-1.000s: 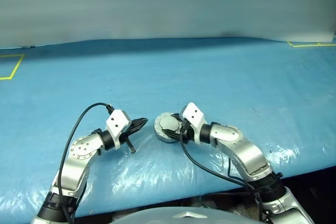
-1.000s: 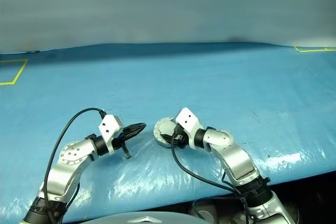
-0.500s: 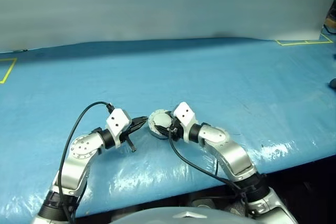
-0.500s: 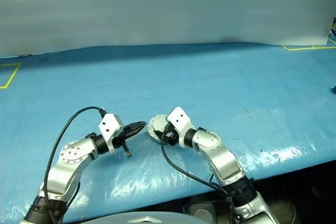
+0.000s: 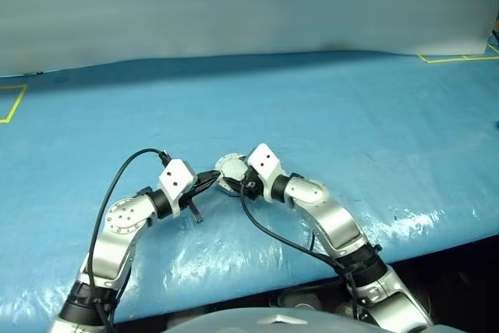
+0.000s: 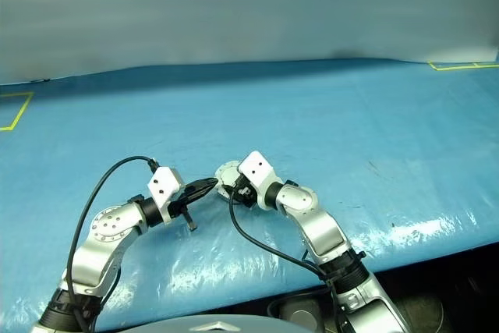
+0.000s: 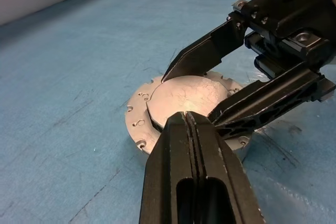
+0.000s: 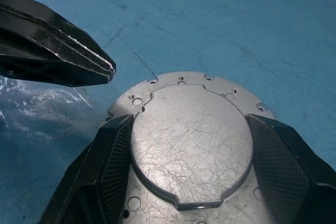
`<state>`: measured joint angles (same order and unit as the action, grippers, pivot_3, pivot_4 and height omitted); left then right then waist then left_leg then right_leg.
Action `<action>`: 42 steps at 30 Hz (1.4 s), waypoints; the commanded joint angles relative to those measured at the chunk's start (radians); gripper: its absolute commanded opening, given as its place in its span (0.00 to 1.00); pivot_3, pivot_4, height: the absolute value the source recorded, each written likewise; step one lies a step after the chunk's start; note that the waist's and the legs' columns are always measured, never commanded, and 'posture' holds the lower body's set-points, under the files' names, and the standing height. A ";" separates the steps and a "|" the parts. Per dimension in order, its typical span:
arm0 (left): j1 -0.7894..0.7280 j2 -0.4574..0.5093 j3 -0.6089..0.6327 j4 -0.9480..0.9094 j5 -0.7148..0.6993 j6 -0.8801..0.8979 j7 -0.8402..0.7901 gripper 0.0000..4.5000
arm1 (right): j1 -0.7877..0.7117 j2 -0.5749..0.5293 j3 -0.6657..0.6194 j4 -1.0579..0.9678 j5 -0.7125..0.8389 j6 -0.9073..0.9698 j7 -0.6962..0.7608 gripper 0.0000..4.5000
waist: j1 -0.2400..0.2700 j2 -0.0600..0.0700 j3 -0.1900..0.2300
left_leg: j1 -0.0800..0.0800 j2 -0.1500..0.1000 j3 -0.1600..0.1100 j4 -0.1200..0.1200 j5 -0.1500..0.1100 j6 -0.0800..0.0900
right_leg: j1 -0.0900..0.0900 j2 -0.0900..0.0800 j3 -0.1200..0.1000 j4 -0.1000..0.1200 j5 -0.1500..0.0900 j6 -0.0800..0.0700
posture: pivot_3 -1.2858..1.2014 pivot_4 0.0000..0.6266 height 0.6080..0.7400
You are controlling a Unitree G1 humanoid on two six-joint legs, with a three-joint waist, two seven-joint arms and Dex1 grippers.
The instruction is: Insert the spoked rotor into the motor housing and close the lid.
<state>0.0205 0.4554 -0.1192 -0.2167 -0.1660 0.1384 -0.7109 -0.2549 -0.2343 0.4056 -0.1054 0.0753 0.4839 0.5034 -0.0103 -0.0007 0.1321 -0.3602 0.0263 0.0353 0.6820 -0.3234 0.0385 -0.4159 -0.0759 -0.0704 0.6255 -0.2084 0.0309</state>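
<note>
With my right gripper straddling only the lid's raised disc, I should back off, come from the side and clamp lid and housing together at their rim.
The motor housing lies flat on the blue table with the silver scalloped lid closed on top of it. The spoked rotor is hidden. My right gripper straddles the housing, its black fingers on opposite sides of the lid's raised round centre. My left gripper is shut and holds nothing. Its joined tips sit just over the near edge of the lid, facing the right gripper across the disc.
The table is covered with a crinkled blue plastic sheet. Yellow tape marks lie at the far left and far right. The table's front edge runs close below my right arm. A grey wall stands behind.
My right gripper has slid the housing to the left and a little farther away, up to the tips of the left gripper. The left gripper stayed put. The head view shifted slightly.
</note>
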 commanded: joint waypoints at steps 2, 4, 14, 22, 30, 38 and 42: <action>-0.032 -0.021 -0.017 0.047 0.042 -0.018 0.040 0.00 | 0.080 -0.048 0.038 0.066 -0.027 0.079 0.027 0.67 | 0.002 0.001 0.000 | 0.000 -0.001 0.000 0.000 0.000 0.000 | 0.000 0.000 0.000 0.000 0.000 0.001 | 0.52 0.24 1.00; -0.044 -0.036 -0.017 0.064 0.037 -0.018 0.043 0.00 | 0.086 -0.056 0.043 0.053 -0.026 0.077 0.036 0.67 | 0.003 0.001 0.001 | -0.001 -0.001 -0.001 0.000 -0.001 0.001 | 0.000 0.000 -0.001 0.000 -0.001 0.002 | 0.52 0.24 1.00; -0.138 -0.110 -0.037 0.200 0.012 -0.012 0.014 0.00 | 0.090 -0.063 0.038 0.034 -0.025 0.085 0.049 0.67 | 0.001 0.001 0.000 | -0.003 -0.006 -0.002 0.000 -0.005 0.006 | 0.005 -0.002 -0.001 -0.001 0.001 0.006 | 0.52 0.24 1.00; -0.149 -0.069 -0.106 0.265 0.111 -0.023 0.005 0.00 | 0.107 -0.071 0.037 0.011 -0.031 0.078 0.043 0.67 | 0.004 0.002 -0.002 | 0.000 -0.007 -0.005 0.000 -0.006 0.006 | 0.005 -0.002 -0.002 -0.001 -0.004 0.005 | 0.52 0.24 1.00; -0.158 -0.073 -0.125 0.277 0.140 -0.049 0.007 0.00 | 0.115 -0.069 0.011 -0.057 -0.002 0.059 0.068 1.00 | 0.012 0.001 -0.003 | 0.000 -0.009 -0.006 0.000 -0.006 0.007 | 0.006 -0.004 -0.002 -0.001 -0.004 0.005 | 0.52 0.24 1.00; -0.166 -0.070 -0.132 0.284 0.144 -0.059 0.002 0.00 | 0.098 -0.069 -0.102 -0.209 0.022 -0.026 0.030 1.00 | 0.015 0.002 -0.001 | -0.004 -0.010 -0.006 0.001 -0.007 0.007 | 0.007 -0.005 -0.001 0.000 -0.002 0.009 | 0.52 0.24 1.00; -0.170 -0.073 -0.132 0.284 0.143 -0.059 -0.001 0.00 | 0.094 -0.069 -0.210 -0.260 0.028 -0.045 -0.033 1.00 | 0.020 0.004 0.002 | -0.008 -0.012 -0.006 0.002 -0.004 0.003 | 0.004 -0.005 -0.001 0.000 0.000 0.012 | 0.52 0.24 1.00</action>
<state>-0.1718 0.3783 -0.2127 0.0310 -0.0480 0.0591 -0.6969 -0.1525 -0.3046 0.2529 -0.3012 0.0796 0.4531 0.4821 0.0102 0.0033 0.1339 -0.3686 0.0144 0.0291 0.6841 -0.3272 0.0412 -0.4117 -0.0811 -0.0715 0.6249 -0.2084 0.0435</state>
